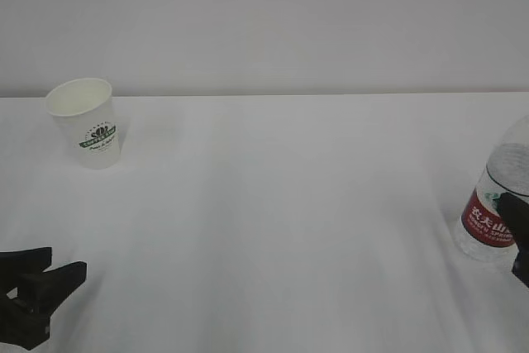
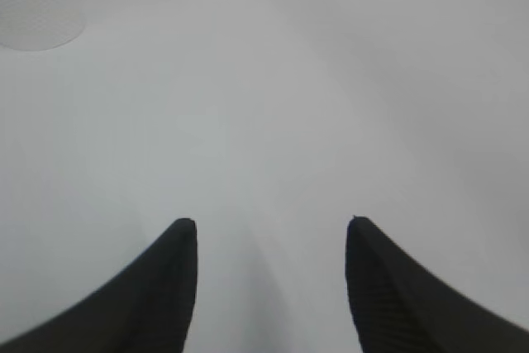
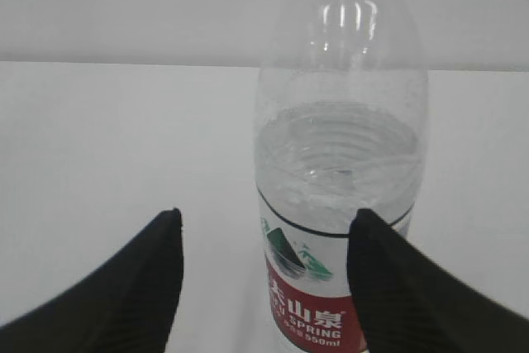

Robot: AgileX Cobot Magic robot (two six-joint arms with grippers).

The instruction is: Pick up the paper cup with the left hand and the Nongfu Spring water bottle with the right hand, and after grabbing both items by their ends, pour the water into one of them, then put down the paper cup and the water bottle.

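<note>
The water bottle (image 1: 498, 202) will need to tip almost flat when I pour into the paper cup, because the water surface (image 3: 339, 140) is well below the bottle's neck.
The paper cup (image 1: 83, 121) stands upright at the far left of the table, white with a dark green logo; only its lower part (image 2: 40, 2) shows in the left wrist view, at the top left corner. My left gripper (image 1: 64, 264) (image 2: 271, 222) is low at the front left, well short of the cup, open with only bare table between its fingers. The Nongfu Spring water bottle (image 1: 494, 208) (image 3: 339, 155) stands upright at the right edge, with water (image 3: 339, 175) filling its lower half. My right gripper (image 1: 519, 237) (image 3: 266, 214) is open at the bottle's label; the right finger overlaps it and the left finger is well apart.
The white table (image 1: 289, 204) stretches between cup and bottle. Its back edge meets a plain pale wall (image 1: 264, 22). The bottle stands close to the right border of the exterior view.
</note>
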